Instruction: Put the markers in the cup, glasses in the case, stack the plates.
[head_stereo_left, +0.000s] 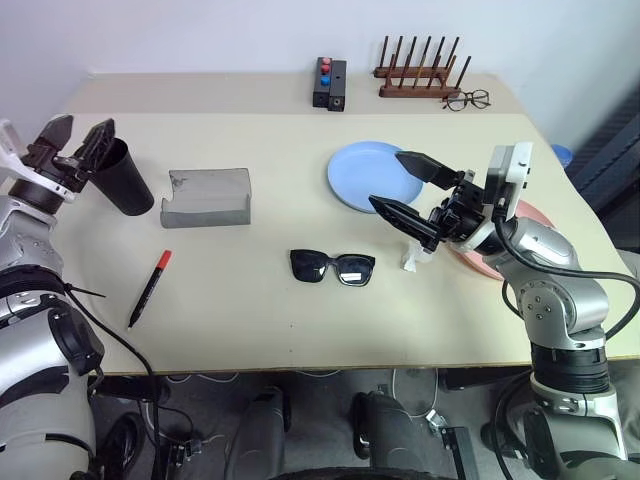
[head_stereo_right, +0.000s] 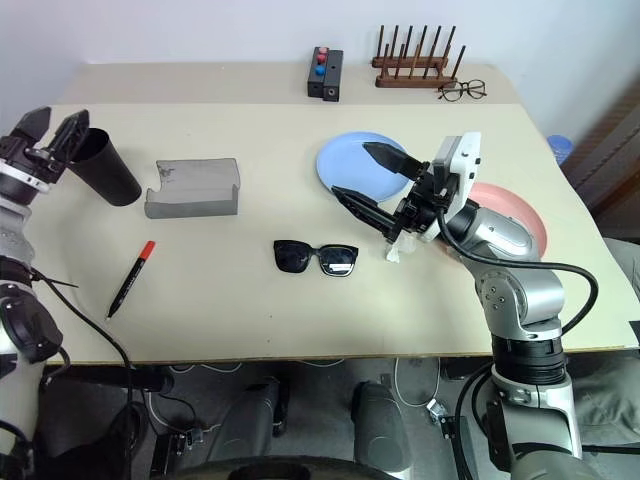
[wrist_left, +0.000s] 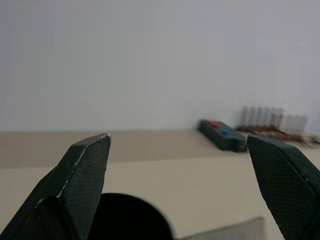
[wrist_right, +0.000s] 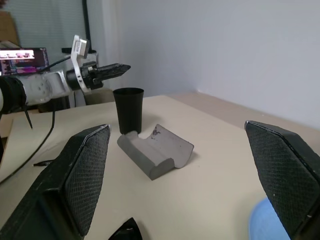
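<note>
The marker looks just as long as the black cup (head_stereo_left: 124, 180), so I expect its red cap (head_stereo_left: 164, 259) to poke out beyond the cup's rim when the robot lowers the marker in.
My left gripper (head_stereo_left: 85, 122) hangs open just over the mouth of the black cup (head_stereo_left: 126, 180), nothing between its fingers; in the left wrist view the cup's rim (wrist_left: 125, 215) sits low between them. One marker (head_stereo_left: 148, 288), black with a red cap, lies on the table near the front left. The grey case (head_stereo_left: 207, 197) lies open beside the cup. The black glasses (head_stereo_left: 332, 267) rest at the table's middle front. My right gripper (head_stereo_left: 386, 178) is open above the table, over the near edge of the blue plate (head_stereo_left: 368, 172). My right arm hides part of the pink plate (head_stereo_left: 524, 214).
A small white scrap (head_stereo_left: 410, 262) lies under the right gripper. At the back stand a black box with red and blue buttons (head_stereo_left: 330, 84), a wooden peg rack (head_stereo_left: 418, 72) and wire-framed eyeglasses (head_stereo_left: 466, 99). The table's front edge (head_stereo_left: 300, 368) is close.
</note>
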